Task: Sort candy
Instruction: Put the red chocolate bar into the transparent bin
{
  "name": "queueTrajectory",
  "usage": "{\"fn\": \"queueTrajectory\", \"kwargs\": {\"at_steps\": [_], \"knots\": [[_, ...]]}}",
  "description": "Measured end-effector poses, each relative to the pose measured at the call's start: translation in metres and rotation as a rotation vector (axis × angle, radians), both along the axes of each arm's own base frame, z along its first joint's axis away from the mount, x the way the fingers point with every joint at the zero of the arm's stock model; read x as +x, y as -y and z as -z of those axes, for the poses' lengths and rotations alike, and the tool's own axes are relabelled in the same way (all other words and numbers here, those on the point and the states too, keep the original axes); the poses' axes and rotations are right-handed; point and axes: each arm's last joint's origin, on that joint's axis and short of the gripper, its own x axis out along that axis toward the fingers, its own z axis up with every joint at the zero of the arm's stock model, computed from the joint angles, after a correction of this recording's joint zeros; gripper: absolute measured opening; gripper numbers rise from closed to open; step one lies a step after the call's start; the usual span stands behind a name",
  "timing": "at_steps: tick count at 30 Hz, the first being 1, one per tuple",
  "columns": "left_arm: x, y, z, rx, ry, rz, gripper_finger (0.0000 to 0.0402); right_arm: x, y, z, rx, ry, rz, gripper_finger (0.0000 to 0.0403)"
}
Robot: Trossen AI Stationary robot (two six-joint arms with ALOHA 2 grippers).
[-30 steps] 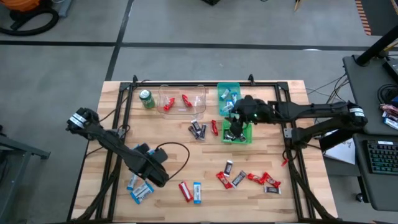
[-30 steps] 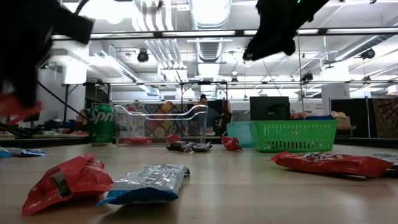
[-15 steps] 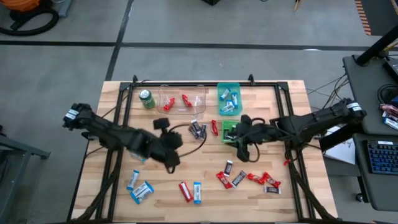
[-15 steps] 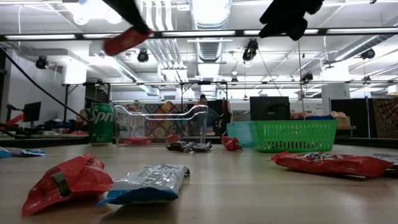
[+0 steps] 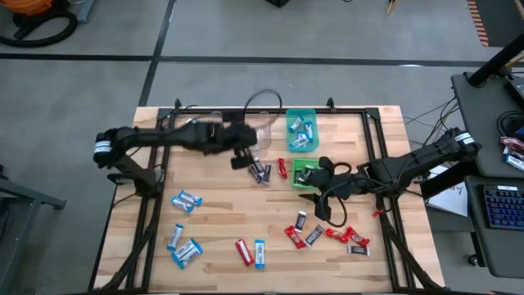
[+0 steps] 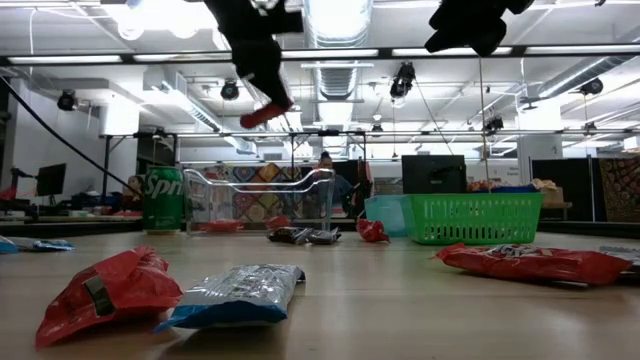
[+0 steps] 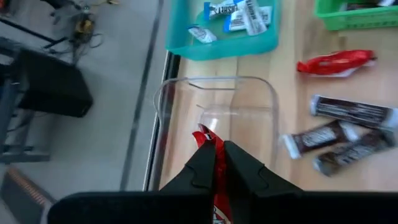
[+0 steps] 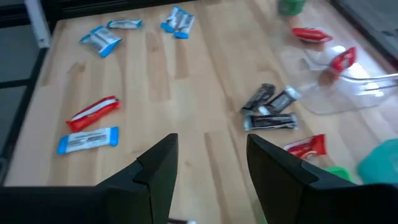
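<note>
My left gripper is holding the red candy and should keep lowering it until it hangs inside the clear tray, because the tray has matching red candy (image 6: pixel 215 226) in it and its top (image 5: pixel 262 131) is open.
My left gripper (image 5: pixel 238 158) hangs high over the table's far middle, shut on a shiny red candy (image 6: pixel 266 114), beside the clear tray (image 7: pixel 217 112). My right gripper (image 8: pixel 208 168) stands open and holds nothing, just near of the green basket (image 5: pixel 307 174). The teal tray (image 5: pixel 300 131) holds blue-and-white candy. Dark candy (image 5: pixel 260 170) and one red candy (image 5: pixel 282 168) lie flat between the trays. More candy lies at the near right (image 5: pixel 327 236), near middle (image 5: pixel 250 250) and near left (image 5: pixel 184 250). My left gripper pinches the red candy between its two fingers, which slant downward. One end of the wrapper (image 7: pixel 204 135) sticks out past the fingertips. In the low view the candy pokes out below the fingers, lifted far clear of the table.
A green drink can (image 6: pixel 163 200) stands at the far left, by the clear tray. The left arm (image 5: pixel 164 138) lies across the table's far left. A black frame runs along the table's edges (image 5: pixel 372 135). Bare wood shows in the middle (image 5: pixel 237 205).
My left gripper has swung from the near left up and across toward the far edge, carrying the red candy to the clear tray; its wrist has rolled. My right gripper has drawn back from over the green basket toward the near edge, staying open.
</note>
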Motion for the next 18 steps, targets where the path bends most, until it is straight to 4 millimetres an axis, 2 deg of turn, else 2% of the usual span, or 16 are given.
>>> {"fn": "queueTrajectory", "kwargs": {"at_steps": [4,8,13,18], "knots": [[0.005,-0.035,0.011,-0.08,-0.006,0.065,0.0001,0.0,0.001,0.001,-0.021,0.0,0.026,0.0178],[0.005,-0.061,0.028,-0.126,-0.07,0.083,0.0001,-0.001,0.001,0.002,-0.023,-0.003,0.027,0.0178],[0.0,-0.08,0.054,-0.158,-0.256,0.097,0.0001,-0.001,0.001,0.005,-0.025,-0.01,0.027,0.0178],[0.0,-0.09,0.079,-0.18,-0.409,0.154,0.0001,-0.001,0.001,0.005,-0.012,-0.01,0.037,0.0178]]}}
